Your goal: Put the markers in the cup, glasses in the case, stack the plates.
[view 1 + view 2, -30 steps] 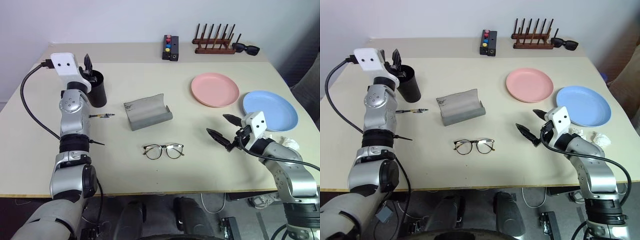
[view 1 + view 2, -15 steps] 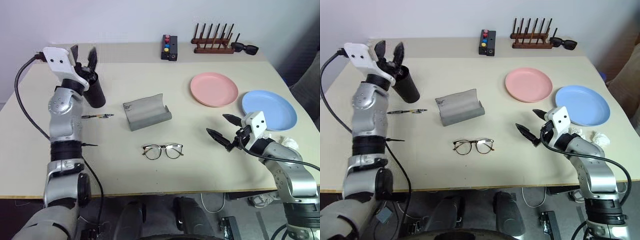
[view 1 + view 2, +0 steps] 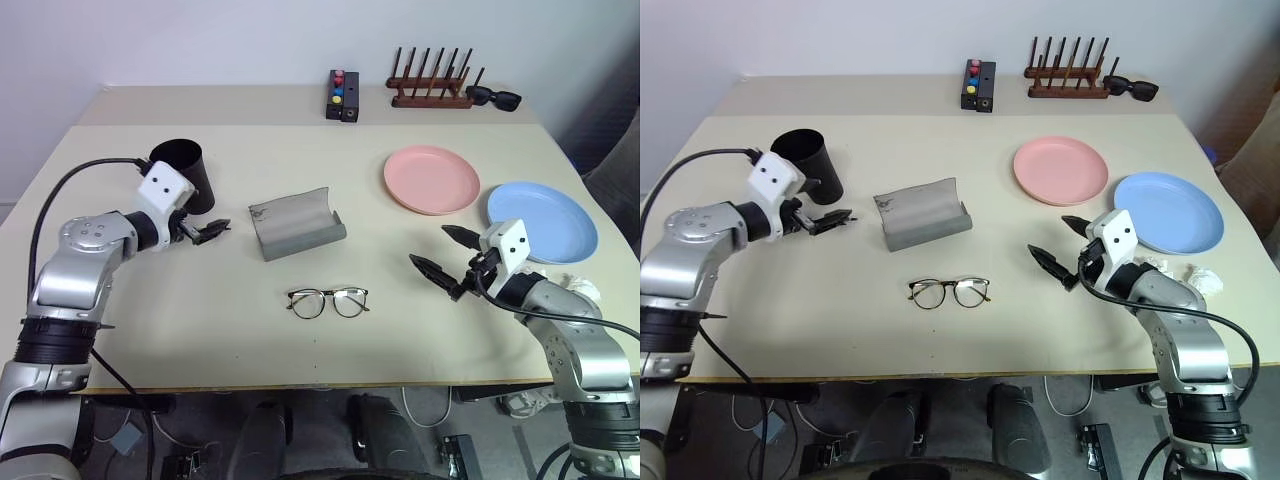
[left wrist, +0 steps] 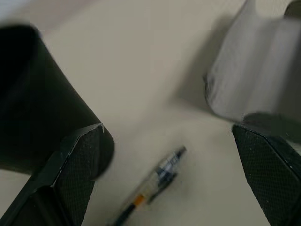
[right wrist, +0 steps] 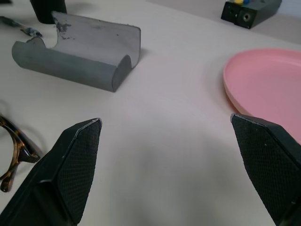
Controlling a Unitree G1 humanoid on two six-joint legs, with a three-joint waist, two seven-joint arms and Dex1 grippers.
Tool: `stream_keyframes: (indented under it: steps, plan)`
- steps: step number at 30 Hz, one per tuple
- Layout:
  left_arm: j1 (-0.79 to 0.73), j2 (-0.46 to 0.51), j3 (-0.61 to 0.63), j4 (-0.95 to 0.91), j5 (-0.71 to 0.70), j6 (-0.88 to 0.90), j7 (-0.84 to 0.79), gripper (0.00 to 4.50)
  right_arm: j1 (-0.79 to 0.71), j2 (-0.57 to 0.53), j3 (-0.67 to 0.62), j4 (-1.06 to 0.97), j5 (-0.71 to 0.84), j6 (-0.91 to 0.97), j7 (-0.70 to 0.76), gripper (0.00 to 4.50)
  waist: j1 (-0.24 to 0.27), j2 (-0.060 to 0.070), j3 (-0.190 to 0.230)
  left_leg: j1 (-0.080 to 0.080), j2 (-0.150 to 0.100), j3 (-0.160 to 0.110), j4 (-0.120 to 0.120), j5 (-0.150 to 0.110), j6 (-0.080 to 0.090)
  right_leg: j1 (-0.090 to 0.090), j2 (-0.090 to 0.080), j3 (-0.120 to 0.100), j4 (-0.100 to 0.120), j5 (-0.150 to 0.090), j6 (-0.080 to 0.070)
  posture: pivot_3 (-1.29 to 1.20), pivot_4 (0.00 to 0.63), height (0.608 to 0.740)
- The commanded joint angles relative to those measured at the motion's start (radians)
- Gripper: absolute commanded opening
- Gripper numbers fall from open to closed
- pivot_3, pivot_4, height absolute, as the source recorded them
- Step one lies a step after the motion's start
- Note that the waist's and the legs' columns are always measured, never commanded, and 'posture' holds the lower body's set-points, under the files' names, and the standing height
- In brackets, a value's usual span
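I see the marker (image 4: 180,151) lying clear of the black cup and grey case, between my left gripper's fingers, so I should keep lowering until they close on the marker's body (image 4: 151,186).
One marker (image 4: 155,181), clear with dark ends and an orange band, lies on the table between the black cup (image 3: 180,175) and the grey case (image 3: 295,222). My left gripper (image 3: 207,232) hovers low over it, open, with a finger on either side and neither touching it. The case lies open. The glasses (image 3: 327,301) rest in front of it, towards the table's front edge. The pink plate (image 3: 431,178) and the blue plate (image 3: 541,220) sit side by side on the right. My right gripper (image 3: 430,248) hangs open and empty just left of the blue plate.
At the back edge stand a wooden peg rack (image 3: 428,85), black sunglasses (image 3: 492,97) and a small black box with coloured buttons (image 3: 343,95). Crumpled white paper (image 3: 575,285) lies by my right forearm. A black cable loops off my left wrist.
My left gripper has left the cup's mouth and swung down to the marker on the table, its fingers spreading wider. The right arm has kept still.
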Motion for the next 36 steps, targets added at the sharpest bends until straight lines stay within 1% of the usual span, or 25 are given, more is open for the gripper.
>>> stream_keyframes:
  steps: [1, 6, 9, 12, 15, 19, 20, 21, 24, 27, 28, 29, 31, 34, 36]
  plan:
    - [-0.079, 0.009, -0.038, 0.068, 0.066, 0.028, 0.002, 4.46, -0.016, 0.003, -0.01, -0.01, 0.003, -0.013, -0.003, 4.5, -0.001, 0.0, 0.0, 0.0, 0.0, 0.0, 0.0, 0.0, 0.0, 0.0, 0.0, 0.0, 0.0, 0.0, 0.0, 0.0, 0.15, 0.735]
    - [-0.19, 0.014, -0.169, 0.25, 0.19, -0.011, -0.076, 4.46, -0.009, 0.001, -0.012, -0.018, 0.004, -0.012, -0.006, 4.5, -0.003, 0.0, 0.0, -0.001, 0.0, 0.0, 0.0, 0.0, 0.0, -0.002, 0.0, 0.0, 0.0, 0.0, 0.001, 0.0, 0.15, 0.735]
    - [-0.255, 0.01, -0.22, 0.336, 0.225, -0.033, -0.154, 4.46, -0.008, 0.001, -0.016, -0.019, 0.005, -0.011, -0.01, 4.5, -0.003, 0.0, 0.0, -0.003, 0.0, 0.0, 0.0, 0.0, 0.0, -0.003, 0.001, 0.0, 0.001, 0.0, 0.001, 0.0, 0.15, 0.735]
    - [-0.295, 0.012, -0.254, 0.389, 0.255, -0.045, -0.222, 4.46, -0.006, 0.002, -0.017, -0.024, 0.005, -0.01, -0.015, 4.5, -0.002, 0.0, 0.0, -0.008, -0.001, 0.0, 0.0, 0.0, 0.0, -0.007, 0.001, 0.0, 0.001, 0.001, 0.003, 0.0, 0.15, 0.735]
    - [-0.344, 0.016, -0.308, 0.477, 0.316, -0.064, -0.281, 4.46, 0.003, 0.003, -0.019, -0.034, 0.007, -0.009, -0.022, 4.5, -0.001, 0.0, 0.0, -0.013, -0.001, 0.0, 0.001, 0.0, 0.0, -0.013, 0.001, 0.0, 0.002, 0.003, 0.004, 0.0, 0.15, 0.735]
    - [-0.375, 0.002, -0.324, 0.568, 0.323, -0.101, -0.372, 4.46, 0.008, 0.003, -0.019, -0.036, 0.007, -0.011, -0.027, 4.5, -0.008, 0.0, 0.0, -0.013, -0.001, 0.001, 0.001, 0.0, 0.001, -0.014, 0.001, 0.0, 0.002, 0.003, 0.004, 0.0, 0.15, 0.735]
    - [-0.382, -0.001, -0.328, 0.59, 0.333, -0.104, -0.382, 3.93, 0.009, 0.003, -0.019, -0.036, 0.007, -0.013, -0.027, 4.5, -0.009, 0.001, 0.0, -0.013, -0.001, 0.001, 0.001, 0.0, 0.001, -0.014, 0.001, 0.0, 0.002, 0.003, 0.004, 0.0, 0.15, 0.735]
    - [-0.391, -0.005, -0.332, 0.616, 0.343, -0.102, -0.388, 3.66, 0.008, 0.002, -0.02, -0.034, 0.007, -0.014, -0.027, 4.5, -0.009, 0.001, 0.0, -0.013, -0.001, 0.001, 0.001, 0.0, 0.001, -0.014, 0.001, 0.0, 0.002, 0.003, 0.004, 0.0, 0.15, 0.735]
    - [-0.407, -0.008, -0.326, 0.669, 0.35, -0.119, -0.41, 2.22, 0.007, 0.0, -0.024, -0.026, 0.008, -0.019, -0.024, 4.5, -0.009, 0.001, 0.0, -0.013, -0.001, 0.001, 0.001, 0.0, 0.001, -0.014, 0.001, 0.0, 0.003, 0.003, 0.004, 0.0, 0.15, 0.735]
    - [-0.409, -0.005, -0.322, 0.681, 0.358, -0.137, -0.414, 0.63, 0.01, 0.0, -0.026, -0.021, 0.007, -0.025, -0.021, 4.5, -0.01, 0.001, -0.001, -0.012, 0.0, 0.001, 0.001, 0.0, 0.001, -0.014, 0.001, 0.0, 0.004, 0.003, 0.004, 0.0, 0.15, 0.735]
    - [-0.406, -0.002, -0.32, 0.679, 0.362, -0.147, -0.411, 0.2, 0.011, 0.0, -0.025, -0.02, 0.007, -0.027, -0.02, 4.5, -0.01, 0.001, -0.001, -0.012, 0.0, 0.001, 0.001, 0.0, 0.001, -0.014, 0.002, 0.0, 0.005, 0.003, 0.004, 0.0, 0.15, 0.735]
    - [-0.403, -0.001, -0.318, 0.678, 0.365, -0.154, -0.41, 0.07, 0.011, 0.001, -0.025, -0.019, 0.007, -0.028, -0.02, 4.5, -0.01, 0.003, -0.002, -0.011, 0.0, 0.001, 0.001, 0.0, 0.001, -0.014, 0.002, 0.0, 0.005, 0.003, 0.004, 0.0, 0.15, 0.735]
    - [-0.396, 0.003, -0.309, 0.671, 0.368, -0.169, -0.389, 0.07, 0.01, 0.002, -0.023, -0.018, 0.007, -0.031, -0.018, 4.5, -0.011, 0.003, -0.002, -0.011, 0.0, 0.001, 0.002, 0.0, 0.001, -0.014, 0.002, 0.001, 0.005, 0.003, 0.004, 0.0, 0.15, 0.735]
    - [-0.369, 0.016, -0.29, 0.625, 0.351, -0.219, -0.402, 0.07, 0.006, 0.002, -0.021, -0.019, 0.011, -0.033, -0.013, 4.5, -0.014, 0.004, -0.002, -0.011, 0.0, 0.001, 0.002, 0.0, 0.001, -0.014, 0.002, 0.001, 0.006, 0.003, 0.004, 0.0, 0.15, 0.735]
    - [-0.336, 0.032, -0.261, 0.551, 0.316, -0.212, -0.435, 0.07, 0.0, 0.004, -0.031, -0.045, 0.056, -0.013, 0.008, 4.5, -0.021, 0.004, -0.002, -0.011, 0.0, 0.001, 0.002, 0.0, 0.001, -0.014, 0.002, 0.001, 0.006, 0.003, 0.004, 0.0, 0.15, 0.735]
